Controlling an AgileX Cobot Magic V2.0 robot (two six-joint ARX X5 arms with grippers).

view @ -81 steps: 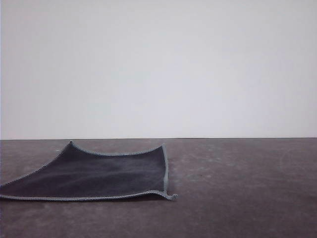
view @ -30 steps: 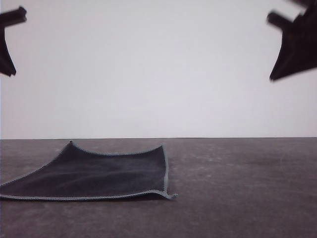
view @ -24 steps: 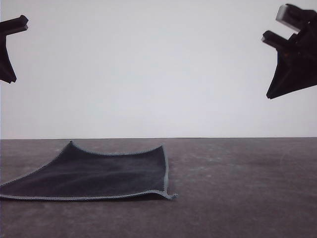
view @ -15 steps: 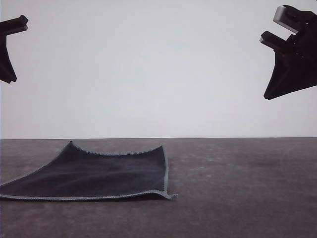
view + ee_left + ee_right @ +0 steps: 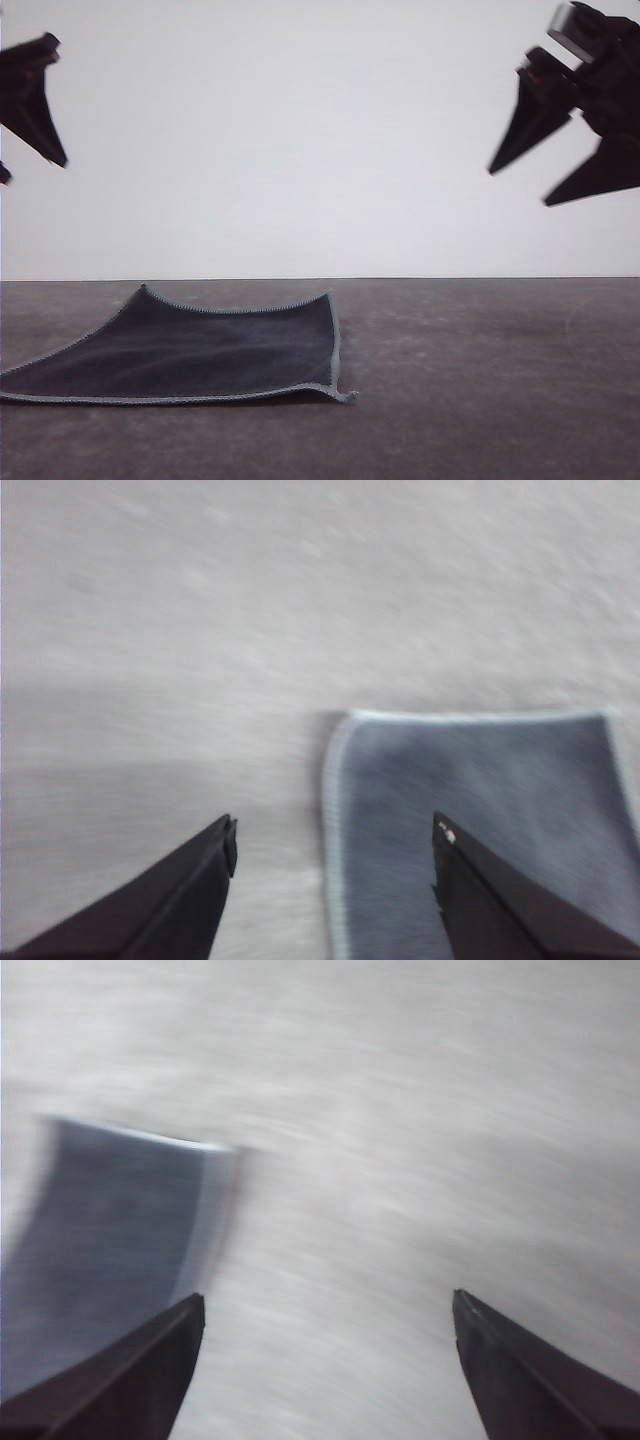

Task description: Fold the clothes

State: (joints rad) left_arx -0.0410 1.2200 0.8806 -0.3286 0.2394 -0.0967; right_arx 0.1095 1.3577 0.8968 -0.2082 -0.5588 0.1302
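Observation:
The cloth's near corner (image 5: 344, 396) is curling upward, so a gap will stay between the cloth's layers along the cloth's near edge when the robot folds it over.
The clothes are one dark charcoal cloth (image 5: 190, 350) with grey stitched edging, lying flat on the left half of the table with its near right corner curled up a little. My left gripper (image 5: 35, 172) hangs high at the left edge, open. In the left wrist view the left gripper (image 5: 332, 828) is open above the cloth (image 5: 480, 820), over one of its corners. My right gripper (image 5: 520, 187) is high at the right, open and well clear of the cloth. In the blurred right wrist view the right gripper (image 5: 327, 1298) is open over bare table, with the cloth (image 5: 110, 1220) off to one side.
The dark, mottled tabletop (image 5: 480, 380) stretches right of the cloth. A plain white wall (image 5: 300, 140) stands behind its far edge.
Both arms came into view from the sides. Over the last half second both grippers spread their fingers apart, and the right one swung a little toward the middle.

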